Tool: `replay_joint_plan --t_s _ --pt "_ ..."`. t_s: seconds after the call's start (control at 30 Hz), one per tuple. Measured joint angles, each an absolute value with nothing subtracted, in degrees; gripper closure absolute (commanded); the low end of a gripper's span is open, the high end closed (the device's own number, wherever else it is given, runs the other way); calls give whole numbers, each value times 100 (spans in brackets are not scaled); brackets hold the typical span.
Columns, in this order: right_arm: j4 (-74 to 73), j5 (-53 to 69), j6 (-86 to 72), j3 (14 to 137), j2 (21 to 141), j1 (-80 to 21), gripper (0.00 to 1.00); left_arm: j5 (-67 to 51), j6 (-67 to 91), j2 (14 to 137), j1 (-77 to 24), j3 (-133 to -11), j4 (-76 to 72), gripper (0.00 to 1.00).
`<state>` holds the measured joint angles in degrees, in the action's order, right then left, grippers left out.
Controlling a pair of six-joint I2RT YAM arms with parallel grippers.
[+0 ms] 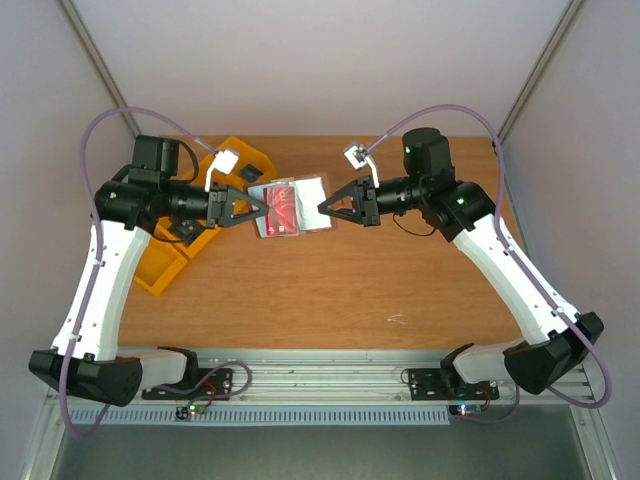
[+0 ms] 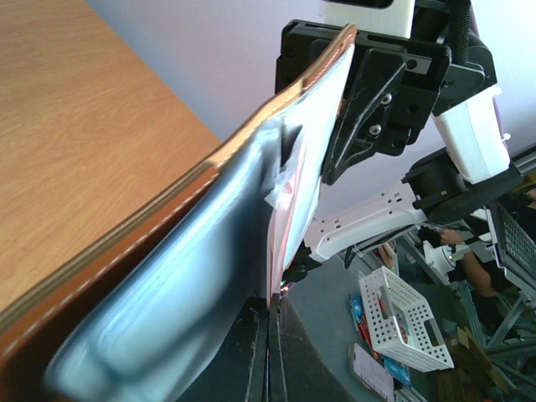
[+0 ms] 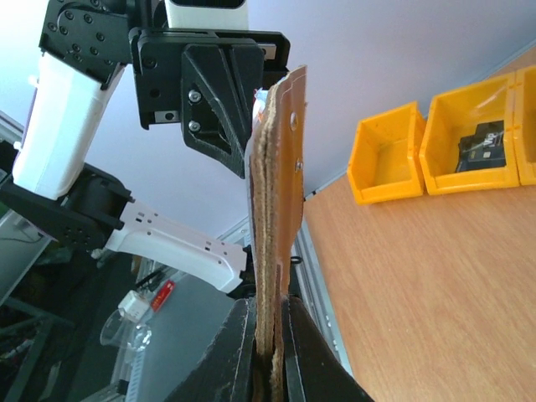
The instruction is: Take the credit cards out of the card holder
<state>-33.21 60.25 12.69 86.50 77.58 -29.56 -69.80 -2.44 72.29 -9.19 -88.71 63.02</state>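
Observation:
The robot's left gripper is pinching only the red credit card's edge (image 2: 280, 228), so the right gripper goes on pulling the card holder away until the holder rests on open wood (image 1: 315, 285).
The card holder (image 1: 310, 192) hangs open between my two grippers at the back middle of the table. Its grey-blue lining (image 2: 180, 276) faces up and its brown outer face (image 3: 283, 184) faces the table. A red credit card (image 1: 284, 208) lies in its lining. My left gripper (image 1: 263, 208) is shut on the thin red edge of that card (image 2: 276, 243), its tips (image 2: 270, 335) pinched flat. My right gripper (image 1: 326, 210) is shut on the card holder's brown right edge, which its jaws (image 3: 270, 352) grip. I cannot tell how far the card sits out of its pocket.
Yellow plastic bins (image 1: 190, 235) stand at the back left under my left arm. They also show in the right wrist view (image 3: 394, 155), one (image 3: 473, 134) holding a dark object. The wooden table (image 1: 330, 290) stretches toward the arm bases.

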Motion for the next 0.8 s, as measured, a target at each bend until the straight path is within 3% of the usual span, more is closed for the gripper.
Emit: replay_joint_plan --t_s 0.57,0.8 --pt "-3415 6259 1284 8549 7638 -2722 99 -6919 -423 7229 -823 -8895 6431 100" --pt "-3981 5900 1313 8617 7787 -2270 99 -6053 -373 7231 -462 -8958 6490 100"
